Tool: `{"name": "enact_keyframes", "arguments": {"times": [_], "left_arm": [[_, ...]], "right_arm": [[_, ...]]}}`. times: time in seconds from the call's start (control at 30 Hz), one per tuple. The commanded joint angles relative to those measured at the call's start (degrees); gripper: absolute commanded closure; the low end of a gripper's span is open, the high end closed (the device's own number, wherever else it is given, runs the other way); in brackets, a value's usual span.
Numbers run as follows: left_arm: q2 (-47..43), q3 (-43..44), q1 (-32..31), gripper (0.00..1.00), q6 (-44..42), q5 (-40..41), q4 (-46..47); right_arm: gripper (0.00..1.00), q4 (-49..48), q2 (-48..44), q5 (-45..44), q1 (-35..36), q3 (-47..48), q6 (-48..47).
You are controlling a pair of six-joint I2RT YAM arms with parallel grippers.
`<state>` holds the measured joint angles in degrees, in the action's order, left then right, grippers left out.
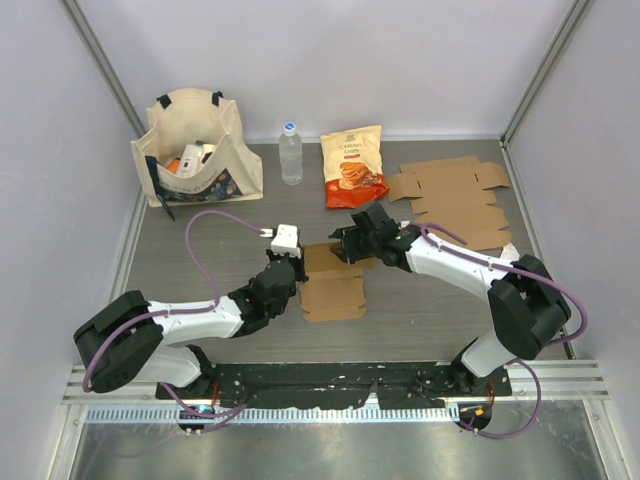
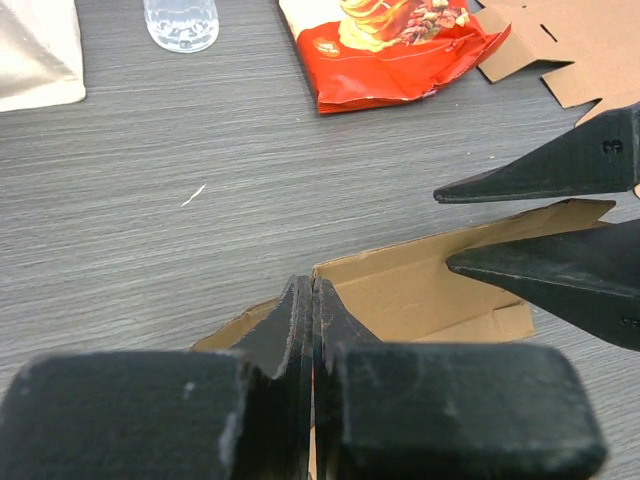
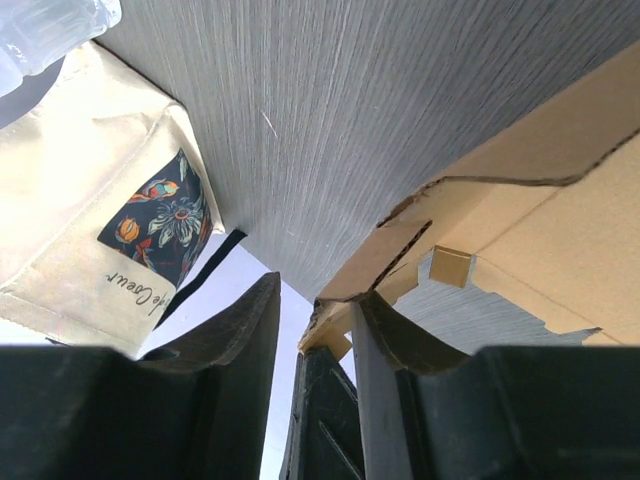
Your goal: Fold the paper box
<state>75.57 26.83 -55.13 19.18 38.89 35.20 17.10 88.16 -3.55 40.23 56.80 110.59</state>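
Note:
I should back my closed left gripper off, open it and straddle that flap [image 2: 228, 331] from outside, because the box's end flap [image 2: 233, 327] spreads out past it at the box's corner.
The brown paper box [image 1: 333, 283] lies partly folded in the middle of the table. My left gripper [image 1: 296, 268] is shut on the box's left wall; in the left wrist view its fingers [image 2: 300, 310] pinch the cardboard edge [image 2: 420, 290]. My right gripper [image 1: 346, 243] is at the box's far edge. Its jaws are open and straddle a raised flap [image 3: 520, 200], which rests against the right finger [image 3: 390, 335]. The right gripper [image 2: 442, 228] also shows in the left wrist view, jaws apart above and below the flap.
A cream tote bag [image 1: 195, 145] with items stands at the back left. A water bottle [image 1: 290, 152] and a red snack bag [image 1: 353, 165] stand behind the box. A flat cardboard blank [image 1: 455, 200] lies at the back right.

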Motion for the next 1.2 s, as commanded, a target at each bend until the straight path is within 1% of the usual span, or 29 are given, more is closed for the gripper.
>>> {"name": "enact_keyframes", "arguments": {"times": [0.0, 0.03, 0.07, 0.2, 0.27, 0.3, 0.33, 0.37, 0.4, 0.43, 0.47, 0.5, 0.53, 0.57, 0.6, 0.63, 0.67, 0.73, 0.77, 0.83, 0.87, 0.9, 0.93, 0.97, 1.03, 1.07, 1.1, 1.13, 1.17], "left_arm": [[-1.0, -0.4, -0.3, 1.0, -1.1, 2.2, 4.5], [-1.0, -0.3, -0.3, 1.0, -1.1, 2.2, 4.5], [-1.0, -0.3, -0.3, 1.0, -1.0, 2.2, 4.5], [-1.0, -0.4, -0.4, 1.0, -1.2, 2.3, 4.8], [-1.2, -0.5, -0.5, 1.0, -1.3, 2.8, 4.7], [-1.3, -0.5, -0.4, 1.0, -1.2, 2.9, 4.8], [-1.5, -0.5, -0.4, 1.0, -1.4, 2.9, 4.8], [-1.5, -0.5, -0.4, 1.0, -1.3, 3.2, 4.4], [-1.7, -0.2, -0.4, 0.97, -1.1, 3.4, 3.9], [-2.6, 0.4, -0.4, 0.89, -0.8, 3.0, 2.7], [-3.6, 0.6, -0.4, 0.78, 1.1, 2.8, -0.9], [-4.7, 0.6, -0.4, 0.58, 2.4, 1.9, -2.6], [-8.6, 0.7, -0.4, 0.49, 3.8, 1.1, -4.7], [-10.8, 0.8, -0.3, 0.43, 7.6, 0.5, -10.8], [-13.5, 0.9, -0.2, 0.39, 9.5, -1.5, -14.6], [-16.0, 1.1, -0.1, 0.38, 11.0, -2.2, -18.3], [-21.4, 0.8, -0.1, 0.38, 12.7, -2.6, -25.1], [-26.7, -1.5, 0.2, 0.39, 18.6, -1.5, -33.7], [-32.3, -2.8, 0.5, 0.39, 20.5, -1.2, -35.0], [-37.2, -7.5, 1.3, 0.38, 23.8, -1.2, -37.0], [-40.3, -8.9, 2.0, 0.35, 24.7, -1.2, -37.2], [-41.5, -10.0, 3.9, 0.31, 26.9, -1.3, -37.7], [-42.2, -11.3, 5.2, 0.32, 27.1, -3.8, -37.1], [-41.9, -11.9, 8.2, 0.34, 27.4, -5.7, -36.7], [-40.2, -11.4, 11.4, 0.38, 28.7, -10.0, -36.9], [-36.2, -10.8, 14.8, 0.42, 29.1, -11.6, -37.2], [-34.0, -9.2, 16.3, 0.42, 29.1, -13.6, -37.4], [-30.9, -8.1, 17.8, 0.44, 28.6, -18.2, -37.1], [-28.0, -7.0, 20.1, 0.47, 28.4, -19.9, -37.2]], "right_arm": [[0.64, -1.9, 0.8, -1.1, 0.4, 2.3, 1.6], [0.66, -2.2, 0.9, -0.9, 0.4, 2.2, 1.7], [0.71, -2.9, 1.0, -0.7, 0.4, 1.9, 1.7], [0.77, -4.0, 1.4, 0.2, 0.4, 1.3, 2.3], [0.86, -4.6, 1.4, 0.1, 0.5, 0.9, 2.3], [0.87, -4.8, 1.4, 0.1, 0.5, 0.8, 2.4], [0.96, -5.1, 1.4, 0.0, 0.6, 0.3, 2.4], [0.98, -5.8, 1.4, 0.0, 0.6, 0.2, 2.4], [0.99, -6.1, 1.6, 0.0, 0.6, 0.0, 2.4], [0.99, -6.4, 1.7, 0.1, 0.6, -0.5, 2.3], [0.99, -7.6, 1.8, 0.0, 0.6, -1.0, 1.3], [0.99, -8.0, 2.0, 0.0, 0.6, -1.4, 0.9], [0.99, -8.6, 2.2, 0.0, 0.6, -2.7, 0.5], [0.99, -11.4, 2.2, 0.1, 0.6, -3.8, -0.4], [0.99, -13.0, 2.1, 0.2, 0.7, -4.8, -0.9], [1.0, -14.5, 2.3, 0.3, 0.8, -6.9, -1.2], [0.99, -19.6, 2.2, 0.1, 0.9, -8.1, -1.9], [1.0, -23.2, 1.6, -0.7, 1.4, -11.6, -4.1], [0.99, -27.0, 1.3, -0.9, 1.5, -12.8, -5.2], [0.99, -30.7, 0.4, -1.5, 1.6, -16.4, -7.0], [0.99, -35.4, 0.2, -2.2, 1.7, -17.7, -7.7], [0.99, -37.0, 0.0, -2.2, 1.7, -18.6, -8.8], [0.99, -39.3, -0.4, -2.4, 1.7, -19.9, -9.2], [0.99, -41.0, -0.4, -2.3, 1.7, -20.4, -9.9], [0.99, -45.4, -0.6, -2.4, 1.8, -22.6, -10.7], [0.99, -46.4, -0.5, -2.4, 1.8, -23.1, -10.7], [0.99, -47.7, -0.6, -2.5, 1.8, -24.2, -10.8], [0.99, -49.1, -0.4, -2.6, 1.8, -24.5, -10.5], [0.99, -49.4, -0.4, -2.6, 1.8, -24.9, -10.4]]}}
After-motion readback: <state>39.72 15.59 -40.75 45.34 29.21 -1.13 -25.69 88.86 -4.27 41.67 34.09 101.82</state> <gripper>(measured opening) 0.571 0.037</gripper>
